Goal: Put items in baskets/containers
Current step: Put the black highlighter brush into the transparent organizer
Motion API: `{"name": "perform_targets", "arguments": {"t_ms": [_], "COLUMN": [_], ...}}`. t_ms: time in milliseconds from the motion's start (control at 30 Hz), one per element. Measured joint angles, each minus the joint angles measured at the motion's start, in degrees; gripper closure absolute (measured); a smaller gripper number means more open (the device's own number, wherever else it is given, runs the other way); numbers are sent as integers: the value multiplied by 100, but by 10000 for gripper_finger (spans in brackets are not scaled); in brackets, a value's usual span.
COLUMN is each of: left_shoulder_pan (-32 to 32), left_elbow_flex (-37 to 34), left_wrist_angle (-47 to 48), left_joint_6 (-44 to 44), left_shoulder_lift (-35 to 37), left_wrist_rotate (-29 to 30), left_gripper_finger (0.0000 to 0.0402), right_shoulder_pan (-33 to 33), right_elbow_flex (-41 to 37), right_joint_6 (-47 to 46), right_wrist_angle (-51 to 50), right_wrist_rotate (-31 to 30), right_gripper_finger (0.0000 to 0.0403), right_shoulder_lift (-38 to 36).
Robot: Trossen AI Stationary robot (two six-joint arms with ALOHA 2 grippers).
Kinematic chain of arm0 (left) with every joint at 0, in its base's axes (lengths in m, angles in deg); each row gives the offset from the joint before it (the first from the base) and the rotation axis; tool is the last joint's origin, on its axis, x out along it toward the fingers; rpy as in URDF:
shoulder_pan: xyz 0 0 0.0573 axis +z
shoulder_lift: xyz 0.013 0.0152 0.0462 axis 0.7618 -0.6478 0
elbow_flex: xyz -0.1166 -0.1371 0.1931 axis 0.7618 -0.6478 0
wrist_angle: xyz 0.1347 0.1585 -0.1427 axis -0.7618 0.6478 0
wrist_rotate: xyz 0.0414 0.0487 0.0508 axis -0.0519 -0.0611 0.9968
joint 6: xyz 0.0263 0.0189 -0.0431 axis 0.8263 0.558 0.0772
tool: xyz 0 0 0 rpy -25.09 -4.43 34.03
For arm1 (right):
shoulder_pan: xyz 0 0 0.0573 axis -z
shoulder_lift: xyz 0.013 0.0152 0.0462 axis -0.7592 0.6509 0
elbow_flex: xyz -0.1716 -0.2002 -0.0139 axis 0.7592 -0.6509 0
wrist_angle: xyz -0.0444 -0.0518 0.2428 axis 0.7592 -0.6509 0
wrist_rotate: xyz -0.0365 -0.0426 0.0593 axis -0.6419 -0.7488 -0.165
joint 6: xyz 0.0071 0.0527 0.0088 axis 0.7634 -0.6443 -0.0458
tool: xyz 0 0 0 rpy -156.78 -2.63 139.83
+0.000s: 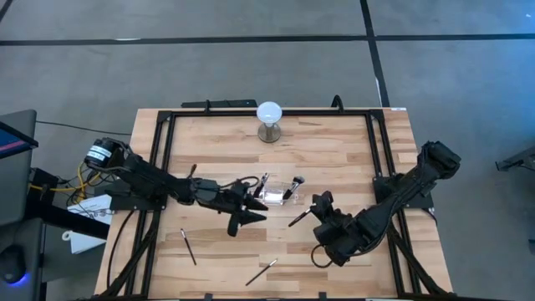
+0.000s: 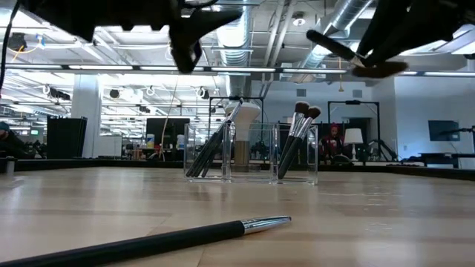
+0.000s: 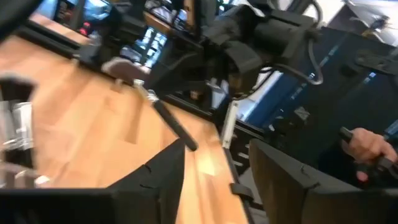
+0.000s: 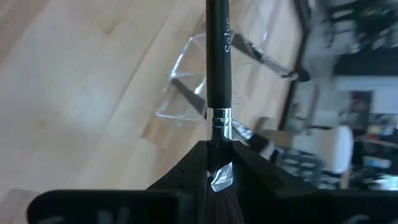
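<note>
Next, I reach in with my left gripper and take the brush's handle, because my right gripper holds the brush at its ferrule and the brush's handle (image 1: 300,217) end (image 1: 291,225) is short of my left gripper's fingers.
The clear holder (image 1: 272,196) stands mid-table with several brushes (image 2: 295,141) leaning in its compartments. My right gripper (image 1: 320,204), just right of the holder and above the table, is shut on a dark-handled brush (image 1: 298,219). My left gripper (image 1: 248,218) hovers open just left of the holder with nothing between its fingers (image 3: 158,180). Loose brushes lie flat on the table near the front edge (image 1: 188,247), (image 1: 261,272), and one at the left (image 1: 192,171). My right gripper pinches the brush between its two fingers at the silver ferrule (image 4: 219,121), close to the bristle head. The brush lies along the fingers, its dark handle (image 4: 217,50) sticking out ahead of them toward the holder. It is lifted clear of the table (image 2: 334,46).
A white globe on a metal base (image 1: 269,119) stands at the table's far middle. A black frame (image 1: 167,142) runs around the tabletop. A person's hand (image 3: 367,144) shows beyond the table's front edge. One loose brush lies close to the low camera (image 2: 185,236).
</note>
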Motion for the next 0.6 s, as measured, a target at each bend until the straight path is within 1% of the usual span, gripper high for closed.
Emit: {"name": "perform_targets", "arguments": {"t_ms": [133, 300, 333, 433, 533, 600], "left_shoulder_pan": [9, 239, 281, 394, 434, 441], "left_elbow_flex": [305, 617, 646, 854, 1095, 1235], "left_wrist_angle": [90, 989, 1019, 959, 943, 972], "left_joint_6": [-60, -785, -955, -1369, -1563, -1679], "left_shoulder_lift": [-157, -419, -498, -678, -828, -886], "left_wrist_rotate": [-53, -34, -67, -311, -331, -329], "left_gripper_finger": [202, 184, 182, 176, 174, 174], "right_shoulder_pan": [-263, -669, -721, -766, -723, -677], "right_elbow_flex": [0, 0, 0, 1, 2, 2], "right_joint_6": [311, 1305, 1557, 2247, 2684, 2849], "right_wrist_angle": [55, 495, 653, 1118, 1447, 1492], "right_wrist_rotate": [-598, -1496, -1635, -1857, -1931, -1948], "right_gripper_finger": [343, 343, 343, 343, 342, 342], "right_shoulder_lift": [0, 0, 0, 0, 0, 0]}}
